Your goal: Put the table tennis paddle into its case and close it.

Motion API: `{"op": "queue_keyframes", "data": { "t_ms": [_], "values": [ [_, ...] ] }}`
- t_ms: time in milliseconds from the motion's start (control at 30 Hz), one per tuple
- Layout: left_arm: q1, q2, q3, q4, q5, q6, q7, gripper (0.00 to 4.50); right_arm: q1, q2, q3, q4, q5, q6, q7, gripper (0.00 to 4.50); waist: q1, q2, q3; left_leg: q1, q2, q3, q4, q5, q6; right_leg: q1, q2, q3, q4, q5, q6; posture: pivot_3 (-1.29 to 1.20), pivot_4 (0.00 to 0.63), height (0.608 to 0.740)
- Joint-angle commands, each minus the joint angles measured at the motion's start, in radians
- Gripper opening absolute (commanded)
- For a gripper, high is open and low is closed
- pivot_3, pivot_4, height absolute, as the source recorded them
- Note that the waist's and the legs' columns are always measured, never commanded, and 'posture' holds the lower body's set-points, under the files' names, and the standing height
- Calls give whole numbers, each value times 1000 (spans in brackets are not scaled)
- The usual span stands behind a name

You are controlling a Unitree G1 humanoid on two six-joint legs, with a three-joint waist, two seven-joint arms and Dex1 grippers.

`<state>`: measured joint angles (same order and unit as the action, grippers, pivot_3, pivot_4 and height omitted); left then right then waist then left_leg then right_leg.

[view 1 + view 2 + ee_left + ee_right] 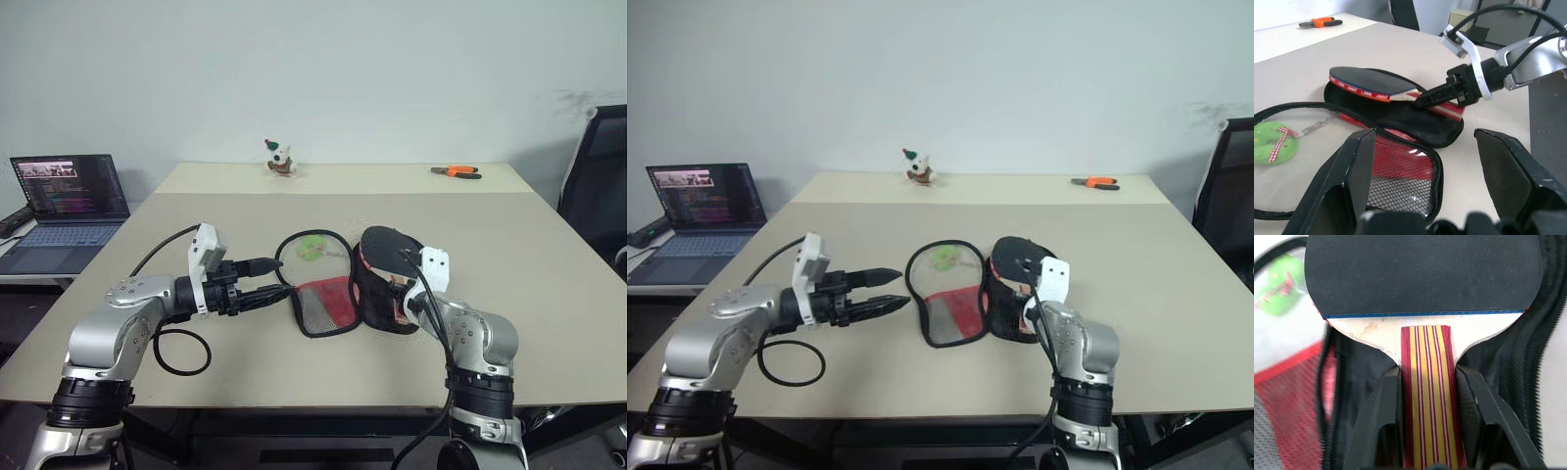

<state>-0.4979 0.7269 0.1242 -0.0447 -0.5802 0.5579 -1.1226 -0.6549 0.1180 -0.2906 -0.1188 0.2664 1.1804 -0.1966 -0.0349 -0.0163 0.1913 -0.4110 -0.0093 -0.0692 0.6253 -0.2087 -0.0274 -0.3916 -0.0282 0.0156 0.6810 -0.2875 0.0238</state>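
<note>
My gripper will leave the green felt charm [311, 247] uncovered when it folds the mesh half over, because the charm and its chain [336, 254] lie beneath the clear window.
The case [328, 305] lies unzipped and spread open mid-table, its red panel and clear window on the left half and its black lining [1415, 125] on the right half. The table tennis paddle [1420, 274], black rubber with a striped red and yellow handle [1429, 401], sits tilted over the right half, blade raised. My right gripper [1437, 97] is shut on that handle from the near side. My left gripper [282, 277] hovers open just left of the case's mesh half, pointing at it and touching nothing.
A green felt charm [312, 247] lies under the clear window of the open left half. A black cable loop [181, 351] rests near my left arm. A small toy figure [280, 159] and orange pliers [457, 172] sit at the far edge. There is a laptop [69, 196] at left and a black chair [598, 186] at right.
</note>
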Motion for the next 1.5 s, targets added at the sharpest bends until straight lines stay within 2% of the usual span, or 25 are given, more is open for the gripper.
{"op": "queue_keyframes", "data": {
  "t_ms": [33, 367, 433, 533, 700, 733, 867, 1033, 1133, 1167, 1267, 1400, 1500],
  "values": [
    [-8, 15, 17, -10, 2, -21, 0, 3492, -7, 7, 1, -14, -12, -58, -19, 1087, 0, 0, 0, 0, 0, 0, 0, 0, 0, 0, 0, 0, 0, 0, 0, 0, 150, 740],
    [-4, 17, 14, -8, 16, -29, -4, 3492, 4, 14, 7, -1, -19, -85, -43, 1087, 0, 0, 0, 0, 0, 0, 0, 0, 0, 0, 0, 0, 0, 0, 0, 0, 150, 740],
    [2, 18, 13, -10, 19, -32, -3, 3492, 8, 18, 14, -7, -17, -85, -44, 1816, 0, 0, 0, 0, 0, 0, 0, 0, 0, 0, 0, 0, 0, 0, 0, 0, 150, 740],
    [8, 21, 13, -12, 22, -36, -2, 3492, 12, 18, 35, -24, -14, -79, -39, 2571, 0, 0, 0, 0, 0, 0, 0, 0, 0, 0, 0, 0, 0, 0, 0, 0, 150, 740],
    [16, 22, 16, -12, 25, -27, 11, 3492, 31, -18, 112, -106, -8, -36, 2, 4328, 0, 0, 0, 0, 1, 0, 0, 0, 0, 0, 1, 0, 0, 0, 0, 0, 150, 740],
    [18, 21, 18, -10, 27, -24, 17, 3492, 35, -36, 136, -134, 0, -22, 26, 4474, 0, 0, 0, 0, 1, 0, 0, 0, 0, 0, 1, 0, 0, 0, 0, 0, 150, 740],
    [35, 21, 26, 27, 56, -31, 55, 3492, 11, -165, 188, -279, 122, 35, 234, 4474, 0, 0, 0, 0, 1, 0, 0, 0, 0, 0, 1, 0, 0, 0, 0, 0, 150, 740],
    [15, 27, -2, 137, 142, -90, 89, 3492, -18, -477, 208, -408, 316, 65, 590, 4474, 2, 0, 0, 0, 1, -1, 0, 0, 0, 0, 1, -1, -1, 0, 0, 0, 150, 740],
    [-37, 28, -52, 279, 257, -157, 143, 2910, -27, -633, 158, -405, 420, 57, 754, 4500, 4, 0, 0, 0, 1, -1, 1, 0, 0, 1, 2, -2, -2, 0, 0, 0, 150, 740],
    [-53, 23, -66, 323, 286, -180, 155, 2561, -28, -668, 146, -398, 435, 51, 780, 4500, 3, 0, 0, 0, 1, -1, 1, 0, 0, 1, 2, -2, -2, 0, 0, 0, 150, 740],
    [-114, -8, -89, 446, 351, -242, 206, 1527, -20, -734, 141, -386, 453, 26, 822, 4500, 3, -1, 0, 0, 1, -1, 1, 0, 0, 1, 2, -2, -2, 0, 0, 0, 150, 740],
    [-174, -46, -106, 555, 389, -293, 217, 139, -12, -764, 153, -389, 462, 6, 839, 4500, 3, -1, 0, 0, 2, 0, 0, 0, 0, 1, 2, -2, -2, 0, 0, 0, 150, 740],
    [-265, -119, -148, 715, 444, -345, 245, 42, 6, -793, 168, -392, 450, -20, 854, 4500, 6, -1, 0, -1, 1, -1, 1, 0, 0, 1, 2, -2, -2, 0, 0, 0, 150, 740]
  ]
}}
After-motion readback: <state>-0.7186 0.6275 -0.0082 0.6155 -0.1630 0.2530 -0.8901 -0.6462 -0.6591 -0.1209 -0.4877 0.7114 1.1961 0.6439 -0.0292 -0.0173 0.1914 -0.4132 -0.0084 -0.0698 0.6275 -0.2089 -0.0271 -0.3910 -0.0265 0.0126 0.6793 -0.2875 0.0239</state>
